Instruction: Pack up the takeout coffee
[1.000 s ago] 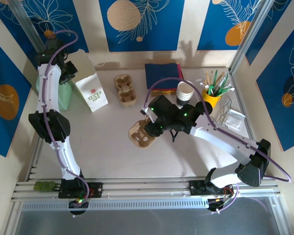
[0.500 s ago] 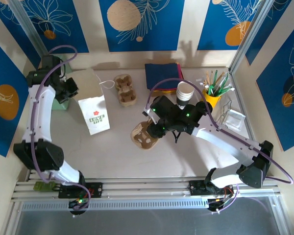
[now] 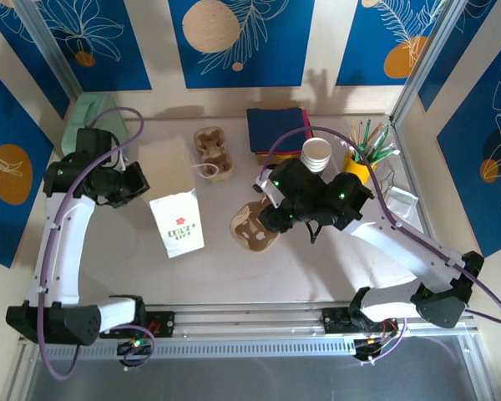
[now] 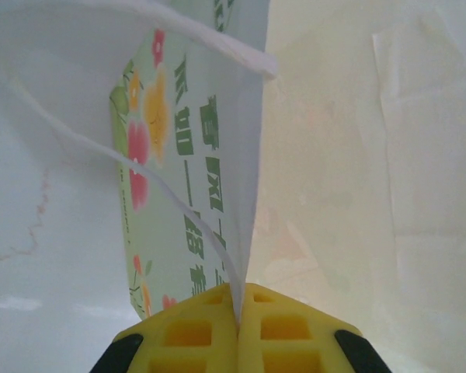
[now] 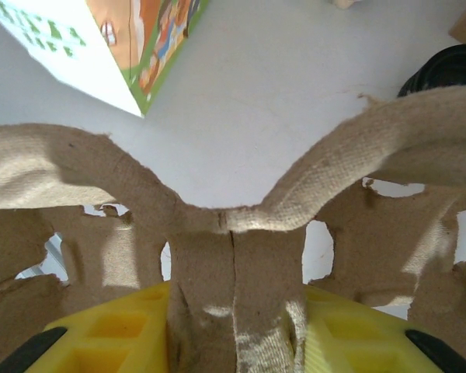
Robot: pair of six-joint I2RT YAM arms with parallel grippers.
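Note:
The bag's opening point(image 3: 166, 169) is spread wide, so the left gripper keeps moving the bag toward the cup carrier point(image 3: 252, 231) in the robot's right gripper and next lets go beside it.
My left gripper point(image 3: 139, 185) is shut on the top edge of a white paper bag point(image 3: 174, 209) printed with green letters and flowers. In the left wrist view its yellow fingers point(image 4: 202, 330) pinch the bag's thin edge point(image 4: 245, 256). My right gripper point(image 3: 265, 219) is shut on the middle ridge of a brown pulp cup carrier point(image 3: 252, 227), held just right of the bag. In the right wrist view the carrier point(image 5: 233, 233) spreads to both sides above the gripper point(image 5: 234, 311). The takeout coffee shows its black lid at the right edge of that view.
A second pulp carrier point(image 3: 213, 153) lies at the back of the white table point(image 3: 234, 276). Behind the right arm are blue napkins point(image 3: 277, 127), a stack of white cups point(image 3: 316, 154) and a yellow cup of stirrers point(image 3: 361, 163). A green object point(image 3: 88, 111) sits back left.
The left arm has carried the bag from the back left toward the table's middle. The right gripper has shifted the carrier slightly right.

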